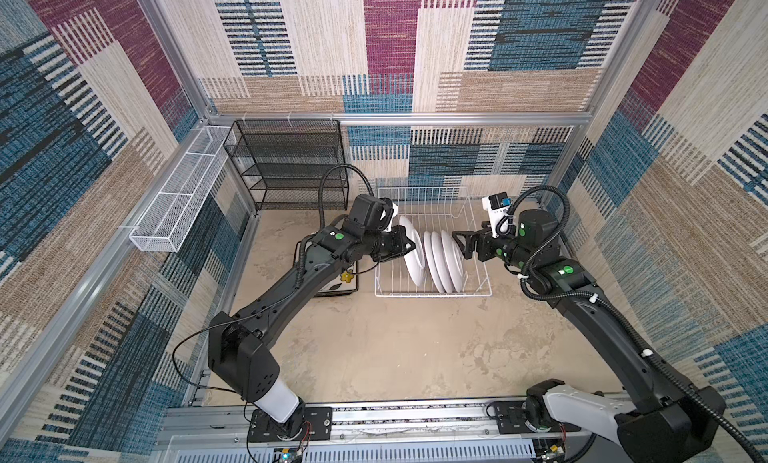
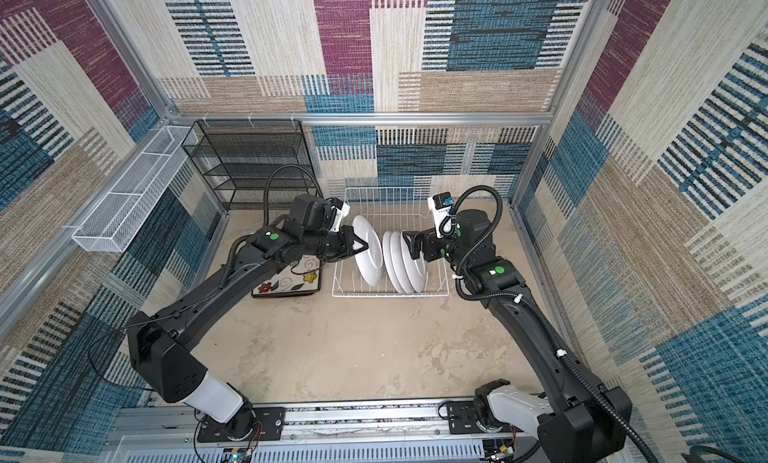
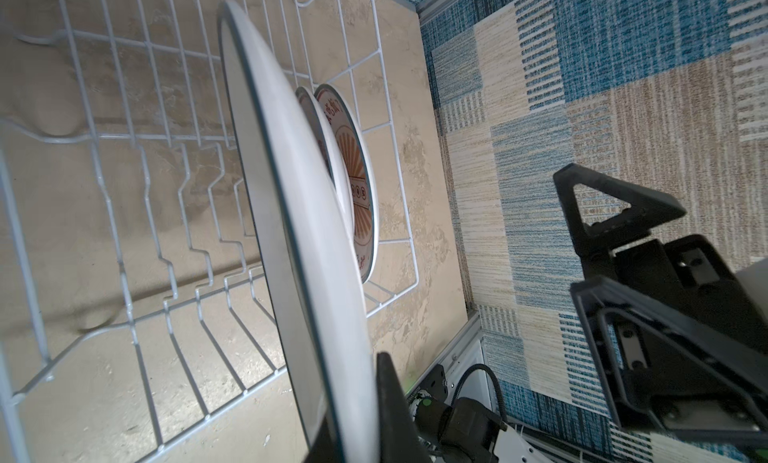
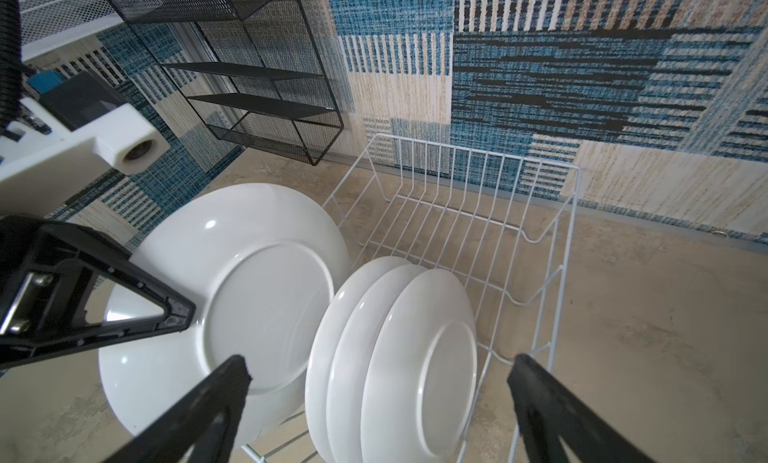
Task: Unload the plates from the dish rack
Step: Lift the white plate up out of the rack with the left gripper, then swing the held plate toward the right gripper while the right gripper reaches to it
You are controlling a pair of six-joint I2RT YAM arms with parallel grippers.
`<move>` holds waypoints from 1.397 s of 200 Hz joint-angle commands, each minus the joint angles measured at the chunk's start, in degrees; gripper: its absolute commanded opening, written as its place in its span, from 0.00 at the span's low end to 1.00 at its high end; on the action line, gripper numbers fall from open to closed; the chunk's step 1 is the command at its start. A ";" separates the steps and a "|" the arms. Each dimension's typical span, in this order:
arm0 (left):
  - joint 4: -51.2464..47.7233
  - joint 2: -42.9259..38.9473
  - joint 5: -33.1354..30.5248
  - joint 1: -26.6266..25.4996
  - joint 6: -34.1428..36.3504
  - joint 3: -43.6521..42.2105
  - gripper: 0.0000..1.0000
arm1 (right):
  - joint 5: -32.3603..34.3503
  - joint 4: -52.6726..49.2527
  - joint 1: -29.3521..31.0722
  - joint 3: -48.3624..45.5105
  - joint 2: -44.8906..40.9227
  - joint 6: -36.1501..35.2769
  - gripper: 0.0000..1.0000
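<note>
My left gripper is holding the plate on edge (image 1: 415, 261). I should turn the plate face up and have my right gripper hold the plate's free rim (image 3: 233, 19) so that I can grip the plate again.
The white wire dish rack (image 1: 432, 294) (image 2: 390, 294) (image 4: 519, 232) stands at the back middle. My left gripper (image 1: 411, 245) (image 2: 365, 245) (image 3: 357, 423) is shut on the rim of a round white plate (image 1: 411, 265) (image 2: 368, 261) (image 3: 291, 232) (image 4: 249, 307), which tilts over the rack's left part. Three more round plates (image 1: 444, 261) (image 2: 405, 265) (image 4: 395, 357) stand upright in the tines; their orange sunburst faces (image 3: 353, 170) show in the left wrist view. My right gripper (image 1: 459, 245) (image 2: 409, 245) (image 4: 378, 369) is open, close beside these three. Square flowered plates (image 2: 291, 284) lie stacked left of the rack.
A black mesh shelf unit (image 1: 286, 166) (image 4: 257, 66) hangs on the back wall, left of the rack. A long white mesh basket (image 1: 174, 207) hangs on the left wall. Patterned walls close in on three sides.
</note>
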 commanded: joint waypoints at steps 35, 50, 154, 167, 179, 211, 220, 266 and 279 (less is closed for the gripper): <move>-5.47 -4.26 -7.25 0.39 19.14 5.95 0.00 | -6.67 -3.09 0.02 8.14 5.13 9.65 1.00; -5.39 -5.77 -9.03 0.42 24.58 6.28 0.00 | -10.67 -2.73 -0.15 9.65 6.61 12.14 1.00; 2.87 -17.42 -25.79 -4.12 62.73 -4.72 0.00 | -17.32 3.44 -0.37 14.47 8.95 25.31 1.00; 4.34 -17.92 -30.01 -5.59 66.41 -6.22 0.00 | -17.77 4.92 -0.37 14.29 9.05 26.46 1.00; 5.95 -18.05 -33.10 -6.97 70.15 -7.80 0.00 | -19.31 5.33 -0.33 14.69 9.87 27.45 1.00; 10.21 -17.62 -39.55 -11.01 78.66 -11.47 0.00 | -22.33 2.40 -0.40 18.30 13.60 27.92 0.99; 11.40 -17.31 -41.11 -12.14 81.28 -12.48 0.00 | -22.64 1.83 -0.29 19.08 14.47 27.87 0.98; 16.82 -14.57 -47.55 -16.61 90.75 -15.00 0.00 | -23.23 -1.70 -0.25 22.04 19.03 27.83 0.91; 19.11 -13.92 -49.12 -17.68 93.12 -16.01 0.00 | -22.63 -3.98 -0.28 22.80 20.51 27.75 0.86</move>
